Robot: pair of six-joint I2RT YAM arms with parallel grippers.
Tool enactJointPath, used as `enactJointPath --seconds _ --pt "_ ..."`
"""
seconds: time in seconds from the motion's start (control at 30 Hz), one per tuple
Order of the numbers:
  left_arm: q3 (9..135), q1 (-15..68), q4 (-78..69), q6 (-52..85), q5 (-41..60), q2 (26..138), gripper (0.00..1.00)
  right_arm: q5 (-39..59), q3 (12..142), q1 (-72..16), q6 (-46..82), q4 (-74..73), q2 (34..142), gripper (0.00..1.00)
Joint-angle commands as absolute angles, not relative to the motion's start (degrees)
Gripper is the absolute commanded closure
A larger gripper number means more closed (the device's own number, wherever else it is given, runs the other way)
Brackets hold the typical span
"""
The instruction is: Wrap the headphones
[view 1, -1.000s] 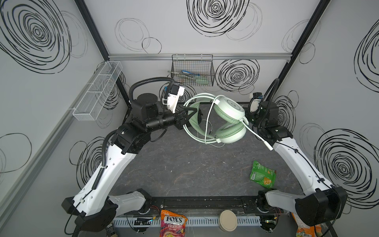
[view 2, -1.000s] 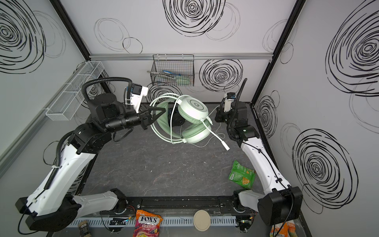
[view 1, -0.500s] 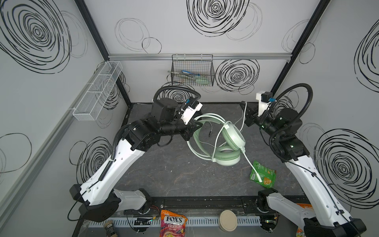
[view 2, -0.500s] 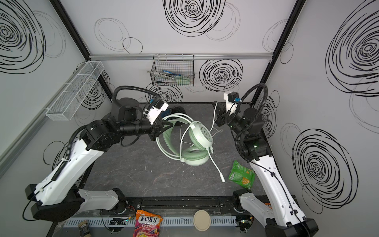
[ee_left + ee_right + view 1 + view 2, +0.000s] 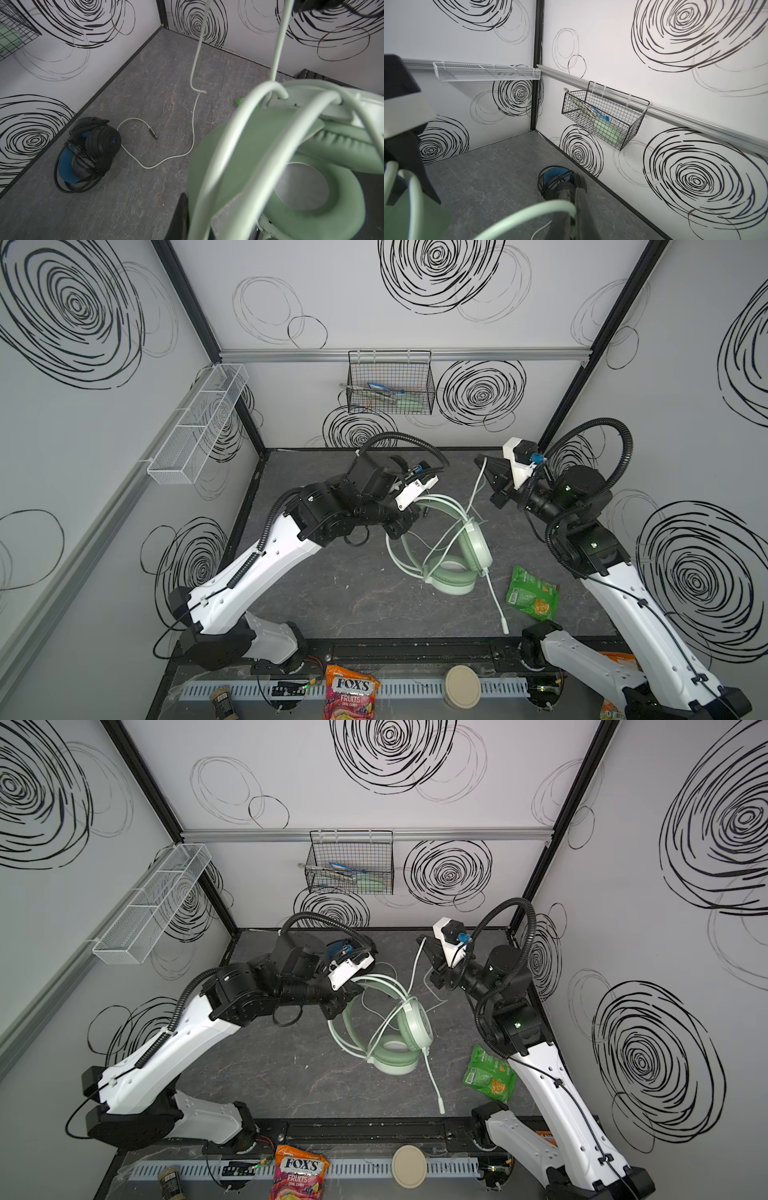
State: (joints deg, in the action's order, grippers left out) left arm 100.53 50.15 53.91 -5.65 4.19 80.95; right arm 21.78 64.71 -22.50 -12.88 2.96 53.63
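The pale cable (image 5: 477,486) goes up behind the low mint-green headphones to my right gripper, so my left gripper should raise the headphones outward past the cable toward the wire basket (image 5: 391,389).
The mint-green headphones (image 5: 453,560) (image 5: 401,1038) hang over the middle of the table, and the lower earcup is clear of it. My left gripper (image 5: 409,522) (image 5: 193,228) is shut on their headband. My right gripper (image 5: 481,459) (image 5: 574,218), raised at the back right, is shut on their pale cable (image 5: 478,489) (image 5: 529,212). The cable's plug (image 5: 152,133) lies on the table. The black headphones (image 5: 89,158) (image 5: 560,182) with the blue headband sit by the back wall, cable wound round them. My left arm partly hides them in the top right view.
A green snack packet (image 5: 532,593) lies at the front right. A Fox's candy bag (image 5: 351,691) and a round beige lid (image 5: 462,686) sit on the front rail. A black wire basket (image 5: 390,383) hangs on the back wall, a white mesh shelf (image 5: 199,427) on the left wall.
The left arm has brought the mint-green headphones down and forward toward the table. The right gripper has risen at the back right, pulling the cable up from them.
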Motion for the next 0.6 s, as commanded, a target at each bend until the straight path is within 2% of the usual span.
enactJointPath --seconds 0.0,0.23,0.57 --pt "102.31 50.2 50.84 -5.75 1.93 81.41 1.0 22.66 65.48 -23.58 -14.73 2.08 52.61 1.0" --pt "104.15 50.38 50.62 -0.82 -16.36 83.66 1.0 17.53 65.3 -26.19 -17.21 0.5 49.43 1.0" --pt "108.46 53.61 47.77 0.02 -52.38 85.84 1.0 3.79 67.04 -35.48 -28.3 5.81 47.31 1.0"
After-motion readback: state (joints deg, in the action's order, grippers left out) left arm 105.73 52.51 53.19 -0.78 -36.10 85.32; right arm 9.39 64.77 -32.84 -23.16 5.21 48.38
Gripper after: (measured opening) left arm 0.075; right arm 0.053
